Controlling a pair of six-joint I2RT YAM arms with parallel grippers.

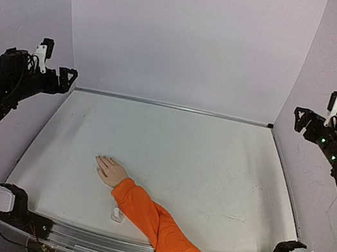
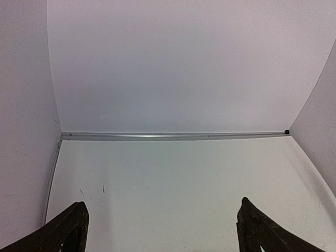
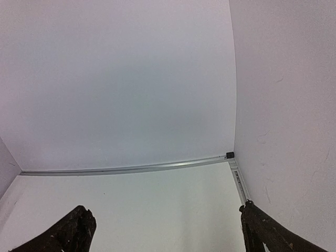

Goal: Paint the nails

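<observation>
My left gripper has a clear way to the small white bottle (image 1: 117, 215) beside the orange sleeve and should go down next, narrowing its fingers on the way, then close on the bottle's cap (image 1: 117, 211).
A pale hand (image 1: 110, 170) lies flat on the table, at the end of a bright orange sleeve (image 1: 163, 233) that comes in from the near edge. Its nails (image 1: 99, 161) at the fingertips are too small to make out. My left gripper (image 1: 68, 77) hangs high at the far left, open and holding nothing. My right gripper (image 1: 300, 118) hangs high at the far right, open too. In the left wrist view the dark fingertips (image 2: 71, 228) stand wide apart over bare table; the right wrist view shows its fingertips (image 3: 79, 226) likewise spread.
A small white bottle (image 1: 117, 213) stands beside the sleeve near the table's front edge. The white table (image 1: 213, 166) has a metal rail (image 1: 172, 106) along its back, and pale walls enclose it on three sides.
</observation>
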